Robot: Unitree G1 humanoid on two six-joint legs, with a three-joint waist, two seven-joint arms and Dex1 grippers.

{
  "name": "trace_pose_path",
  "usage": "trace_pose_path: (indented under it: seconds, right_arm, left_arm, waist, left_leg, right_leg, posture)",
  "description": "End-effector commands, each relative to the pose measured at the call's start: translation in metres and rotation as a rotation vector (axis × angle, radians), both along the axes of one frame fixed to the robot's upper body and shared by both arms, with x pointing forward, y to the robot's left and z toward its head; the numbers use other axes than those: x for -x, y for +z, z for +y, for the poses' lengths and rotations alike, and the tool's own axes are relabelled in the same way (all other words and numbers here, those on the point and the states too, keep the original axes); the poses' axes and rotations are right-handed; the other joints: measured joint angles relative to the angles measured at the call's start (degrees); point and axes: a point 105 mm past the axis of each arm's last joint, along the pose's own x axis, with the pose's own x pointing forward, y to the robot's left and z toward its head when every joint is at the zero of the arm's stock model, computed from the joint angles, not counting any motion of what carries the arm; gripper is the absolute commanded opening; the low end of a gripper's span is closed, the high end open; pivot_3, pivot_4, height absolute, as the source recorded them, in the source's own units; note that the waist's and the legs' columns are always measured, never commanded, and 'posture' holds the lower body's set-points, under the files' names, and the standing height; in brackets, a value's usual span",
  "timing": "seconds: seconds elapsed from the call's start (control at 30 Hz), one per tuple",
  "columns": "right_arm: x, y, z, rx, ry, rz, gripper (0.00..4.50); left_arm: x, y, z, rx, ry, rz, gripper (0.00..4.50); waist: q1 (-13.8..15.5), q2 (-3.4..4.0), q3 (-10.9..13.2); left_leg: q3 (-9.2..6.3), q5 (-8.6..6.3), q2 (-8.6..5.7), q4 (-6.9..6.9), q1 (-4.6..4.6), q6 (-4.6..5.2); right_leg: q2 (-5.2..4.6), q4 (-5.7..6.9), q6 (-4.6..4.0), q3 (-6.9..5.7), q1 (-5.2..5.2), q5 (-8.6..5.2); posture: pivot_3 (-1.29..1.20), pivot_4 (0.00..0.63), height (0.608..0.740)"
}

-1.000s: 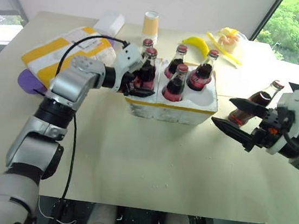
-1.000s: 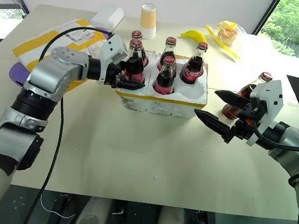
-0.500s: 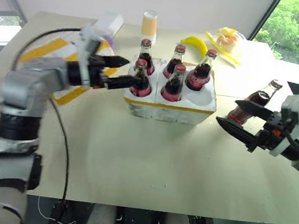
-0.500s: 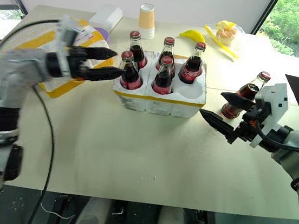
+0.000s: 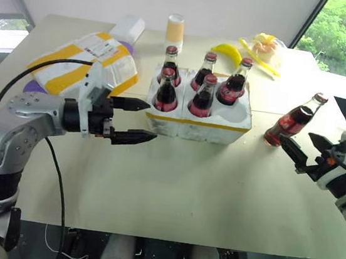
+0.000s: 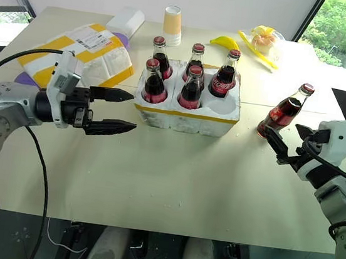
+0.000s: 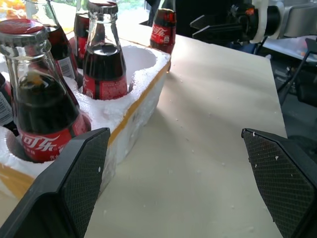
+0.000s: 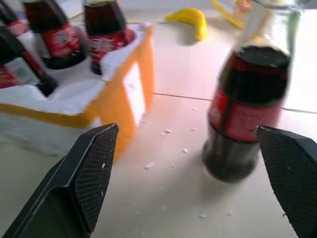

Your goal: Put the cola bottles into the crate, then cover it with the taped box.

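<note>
I can see purple pieces (image 5: 34,86) sticking out at opposite ends of the taped box, so they should come along when I carry the taped box onto the crate.
The crate (image 5: 224,126) stands mid-table with five cola bottles in its holes, the front left one (image 5: 166,94) among them; its front right hole is bare. My left gripper (image 5: 152,120) is open and empty, just left of the crate and level with its front wall (image 7: 133,106). A sixth cola bottle (image 5: 293,121) stands upright on the table to the right of the crate. My right gripper (image 5: 297,140) is open and empty a little in front of that bottle (image 8: 242,109), pointing at it. The taped box (image 5: 73,70) lies at the back left.
Behind the crate are a paper cup (image 5: 174,28), a banana (image 5: 227,49), a small plain white box (image 5: 127,27) and a bag of food (image 5: 265,46). A purple thing (image 5: 30,86) peeks from under the taped box. Bare table lies in front of the crate.
My left gripper let go of the front left bottle in the crate, opened and drew back to the left. My right gripper swung to the right and lower, in front of the loose bottle.
</note>
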Motion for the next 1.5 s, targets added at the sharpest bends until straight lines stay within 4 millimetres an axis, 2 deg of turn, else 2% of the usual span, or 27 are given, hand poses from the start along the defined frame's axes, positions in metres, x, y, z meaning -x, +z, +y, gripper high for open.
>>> trace_pose_path:
  seconds: [0.03, 0.4, 0.83, 1.03, 1.13, 1.17, 1.2, 1.33, 1.47, 1.5]
  right_arm:
    - [-0.007, 0.010, -0.009, -0.025, -0.054, -0.054, 4.50]
    - [-0.041, -0.005, -0.012, -0.027, -0.082, -0.043, 4.50]
    - [-0.074, -0.012, -0.021, -0.053, -0.107, -0.064, 4.50]
    - [-0.085, -0.015, -0.018, -0.066, -0.099, -0.076, 4.50]
    - [-0.088, -0.016, -0.018, -0.070, -0.101, -0.080, 3.69]
    - [-0.088, -0.015, -0.018, -0.070, -0.100, -0.085, 3.24]
    - [-0.088, -0.014, -0.017, -0.069, -0.100, -0.091, 2.82]
    - [-0.083, -0.001, -0.018, -0.040, -0.097, -0.127, 2.83]
    - [-0.075, 0.036, -0.016, -0.008, -0.075, -0.226, 2.83]
    - [-0.072, 0.050, -0.009, -0.003, -0.040, -0.262, 2.83]
  left_arm:
    - [0.000, 0.008, -0.004, 0.011, 0.004, -0.058, 4.44]
    - [0.002, 0.013, -0.010, 0.021, -0.002, -0.063, 4.44]
    - [0.015, 0.016, -0.016, 0.019, -0.050, -0.053, 4.44]
    - [0.017, 0.018, -0.019, 0.021, -0.066, -0.058, 4.44]
    - [0.018, 0.018, -0.020, 0.021, -0.068, -0.059, 4.50]
    - [0.018, 0.018, -0.020, 0.024, -0.073, -0.058, 4.50]
    - [0.018, 0.018, -0.020, 0.027, -0.078, -0.055, 4.50]
    - [0.018, 0.016, -0.020, 0.029, -0.084, -0.051, 4.50]
    - [0.017, 0.015, -0.021, 0.032, -0.086, -0.052, 4.50]
    - [0.017, 0.015, -0.021, 0.035, -0.086, -0.052, 4.50]
  waist:
    - [0.00, 0.01, -0.01]
    - [0.05, 0.06, -0.02]
    - [-0.30, 0.11, -0.02]
    - [-0.33, 0.12, -0.02]
    - [-0.31, 0.13, -0.01]
    - [-0.28, 0.13, -0.01]
    - [-0.23, 0.13, -0.01]
    - [-0.26, 0.15, 0.00]
    - [-0.23, 0.41, 0.11]
    - [-0.26, 0.46, 0.11]
  left_leg:
    - [0.02, 0.00, 0.00, 0.00, 0.00, 0.00]
    - [0.07, 0.00, 0.00, 0.00, -0.01, 0.00]
    - [0.09, 0.02, 0.00, -0.01, 0.00, -0.03]
    - [0.11, 0.03, 0.00, -0.01, -0.01, -0.04]
    - [0.12, 0.03, 0.00, -0.02, 0.00, -0.05]
    - [0.11, 0.03, 0.00, -0.02, 0.00, -0.05]
    - [0.12, 0.03, -0.01, -0.02, 0.00, -0.05]
    - [0.12, 0.04, -0.01, -0.02, 0.00, -0.05]
    - [0.13, 0.04, -0.01, -0.02, -0.02, -0.05]
    - [0.13, 0.04, -0.01, -0.02, -0.04, -0.05]
  right_leg:
    - [0.00, 0.00, 0.00, 0.00, 0.00, 0.00]
    - [-0.01, 0.00, 0.00, 0.00, 0.00, 0.00]
    - [0.01, 0.01, 0.01, 0.00, -0.01, 0.00]
    - [0.01, 0.00, 0.01, 0.00, -0.01, 0.00]
    - [0.01, 0.00, 0.01, 0.00, -0.01, 0.00]
    - [0.01, 0.00, 0.02, 0.00, -0.01, 0.00]
    - [0.01, 0.00, 0.01, 0.00, -0.01, 0.00]
    - [0.01, 0.00, 0.01, 0.00, 0.00, 0.00]
    - [0.00, -0.01, 0.02, 0.00, -0.02, 0.00]
    - [0.00, -0.01, 0.01, 0.00, -0.05, 0.00]
  posture:
    - [0.00, 0.150, 0.740]
    - [0.00, 0.150, 0.740]
    - [0.00, 0.150, 0.740]
    - [0.00, 0.150, 0.740]
    - [0.00, 0.150, 0.740]
    - [0.00, 0.150, 0.740]
    - [0.00, 0.150, 0.740]
    - [0.00, 0.150, 0.740]
    - [0.00, 0.150, 0.740]
    - [0.00, 0.150, 0.740]
